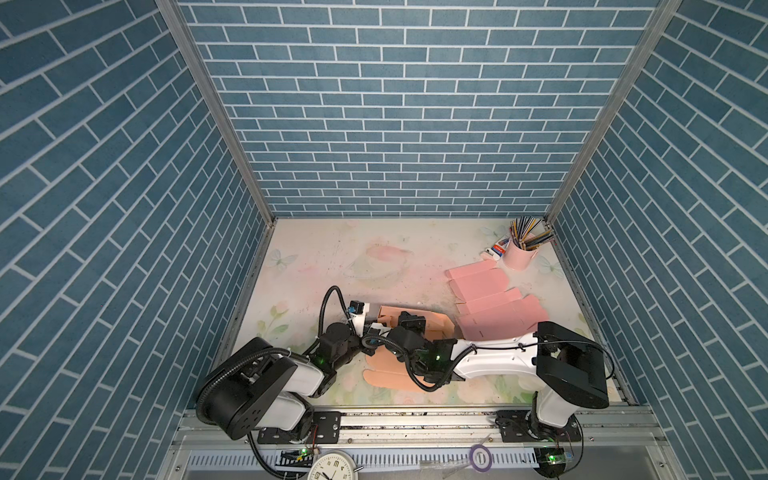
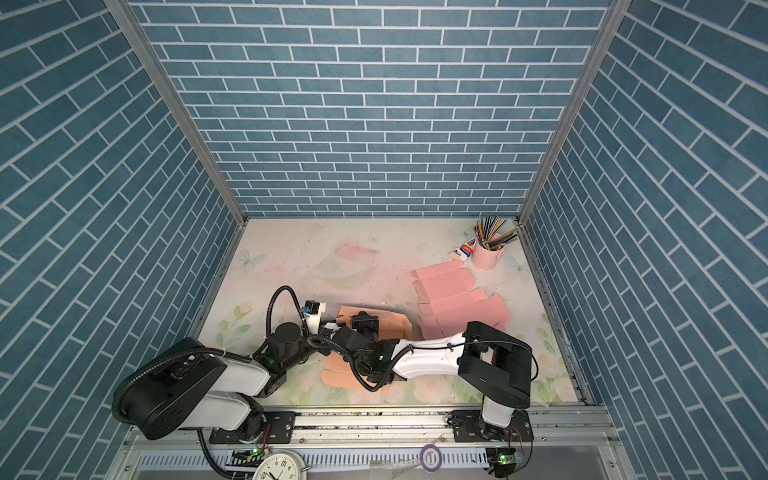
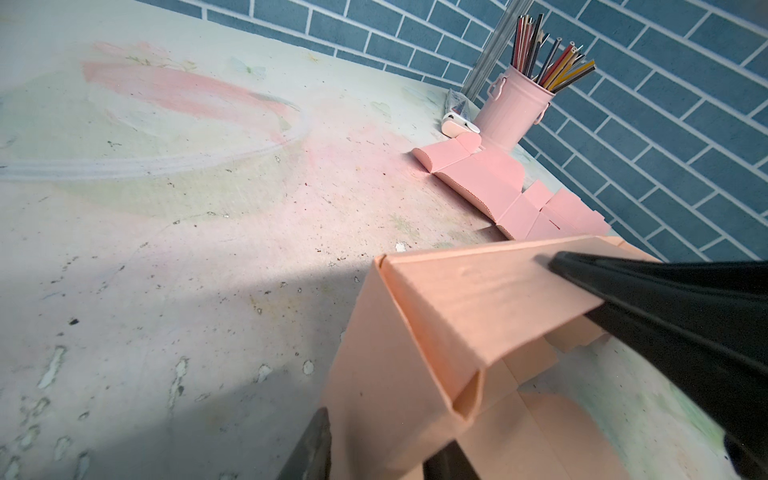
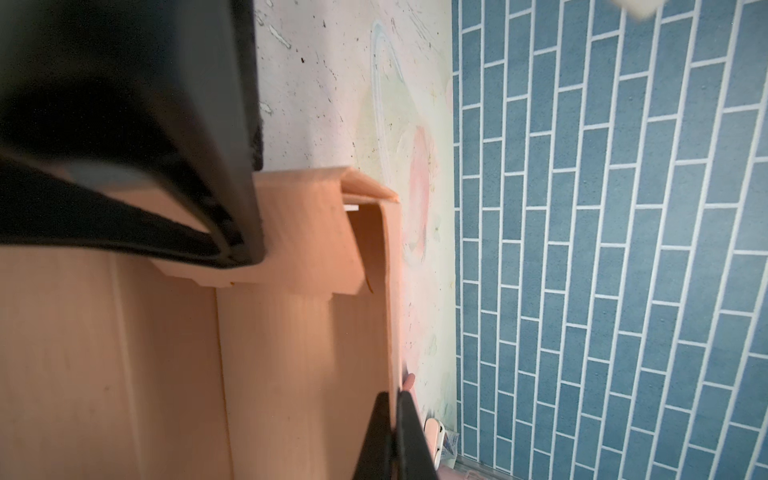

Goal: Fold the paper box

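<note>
The box's doubled side stands open at the corner (image 3: 452, 364) by my left gripper. Next, my right gripper moves back out and pinches the box's folded rim (image 3: 428, 257) there from the outer side.
The paper box (image 1: 434, 323) (image 2: 395, 321) is peach card, partly folded, and lies at the front middle of the table with its lid flap (image 1: 384, 374) spread flat toward the front. In the left wrist view its doubled end wall (image 3: 415, 332) stands up between the fingers of my left gripper (image 3: 382, 453), one finger on each side with the jaws still apart. My right gripper (image 4: 392, 415) is shut on the rim of a long side wall (image 4: 361, 332) and holds it upright. In both top views the two grippers (image 1: 376, 328) (image 1: 409, 319) meet over the box.
Flat pink box blanks (image 1: 490, 303) lie to the back right, next to a pink cup of pencils (image 1: 519, 254) and a small white item (image 1: 493, 252). Blue brick walls close in three sides. A clock (image 1: 332, 467) and a purple tape ring (image 1: 478, 457) sit off the table's front rail.
</note>
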Controlling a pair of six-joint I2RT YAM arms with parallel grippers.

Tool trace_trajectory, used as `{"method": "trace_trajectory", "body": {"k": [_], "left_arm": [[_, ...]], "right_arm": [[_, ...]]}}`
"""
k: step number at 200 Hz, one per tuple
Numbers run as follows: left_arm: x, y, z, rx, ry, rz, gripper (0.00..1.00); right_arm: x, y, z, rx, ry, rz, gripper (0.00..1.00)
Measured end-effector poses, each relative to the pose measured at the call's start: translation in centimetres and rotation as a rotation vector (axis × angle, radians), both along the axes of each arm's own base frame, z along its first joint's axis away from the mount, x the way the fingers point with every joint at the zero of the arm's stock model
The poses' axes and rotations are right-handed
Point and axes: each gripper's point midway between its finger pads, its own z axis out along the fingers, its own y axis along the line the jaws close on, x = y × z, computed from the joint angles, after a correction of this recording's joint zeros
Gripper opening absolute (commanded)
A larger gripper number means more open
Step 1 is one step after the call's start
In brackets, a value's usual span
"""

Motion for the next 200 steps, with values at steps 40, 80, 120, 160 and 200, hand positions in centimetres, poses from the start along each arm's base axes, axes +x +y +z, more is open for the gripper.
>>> {"method": "trace_trajectory", "body": {"k": [40, 80, 120, 160, 200], "left_arm": [[0.3, 0.1, 0.2, 0.01, -0.015, 0.011, 0.36], [0.6, 0.0, 0.3, 0.022, -0.026, 0.024, 0.32], [0.8, 0.3, 0.4, 0.039, -0.042, 0.042, 0.22], [1.0, 0.7, 0.4, 0.056, -0.051, 0.063, 0.21], [1.1, 0.9, 0.4, 0.062, -0.054, 0.078, 0.2]], "right_arm": [[0.0, 0.1, 0.0, 0.013, 0.011, -0.006, 0.02], [-0.1, 0.2, 0.0, 0.021, 0.028, -0.01, 0.04], [-0.2, 0.5, 0.0, 0.025, 0.046, -0.012, 0.08], [-1.0, 1.3, -0.3, 0.06, 0.116, 0.0, 0.27], [-2.8, 1.7, -0.3, 0.156, 0.257, 0.012, 0.4]]}}
